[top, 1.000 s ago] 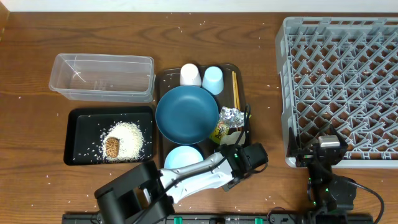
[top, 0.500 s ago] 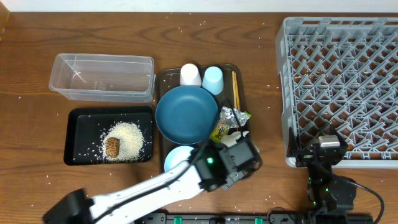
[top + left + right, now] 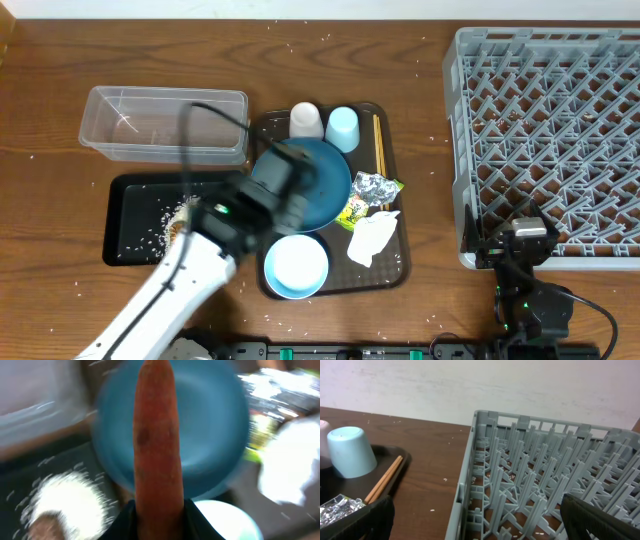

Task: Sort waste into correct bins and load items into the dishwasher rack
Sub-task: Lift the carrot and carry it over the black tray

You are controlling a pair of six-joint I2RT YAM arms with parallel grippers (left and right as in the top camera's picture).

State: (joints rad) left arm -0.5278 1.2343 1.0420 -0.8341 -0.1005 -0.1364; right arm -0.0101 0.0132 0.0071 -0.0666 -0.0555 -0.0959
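The orange carrot (image 3: 157, 435) is hanging clear of the plate, and the black tray (image 3: 145, 218) has food scraps in it. My left gripper should keep carrying the carrot to the tray until it is above the rice.
My left gripper (image 3: 159, 515) is shut on the orange carrot (image 3: 157, 435), which points away from the wrist camera over the dark blue plate (image 3: 210, 430). From overhead, the blurred left gripper (image 3: 288, 172) hangs over the plate's (image 3: 330, 185) left edge, beside the black tray (image 3: 130, 215) with rice (image 3: 183, 212). The clear container (image 3: 165, 122) lies behind that tray. Foil (image 3: 372, 185), wrapper (image 3: 356, 210) and napkin (image 3: 373, 238) lie to the right of the plate. My right gripper (image 3: 477, 520) stands open at the front left corner of the grey rack (image 3: 550, 130).
On the brown serving tray (image 3: 395, 272) stand a white cup (image 3: 305, 120), a light blue cup (image 3: 342, 128), chopsticks (image 3: 378, 143) and a pale bowl (image 3: 297, 267). Rice grains are scattered over the wooden table. The right arm's base (image 3: 530, 295) sits at the front right.
My left arm has swung from the serving tray's front right corner leftward and back over the plate with the carrot, uncovering the napkin and bowl. The right arm has not moved.
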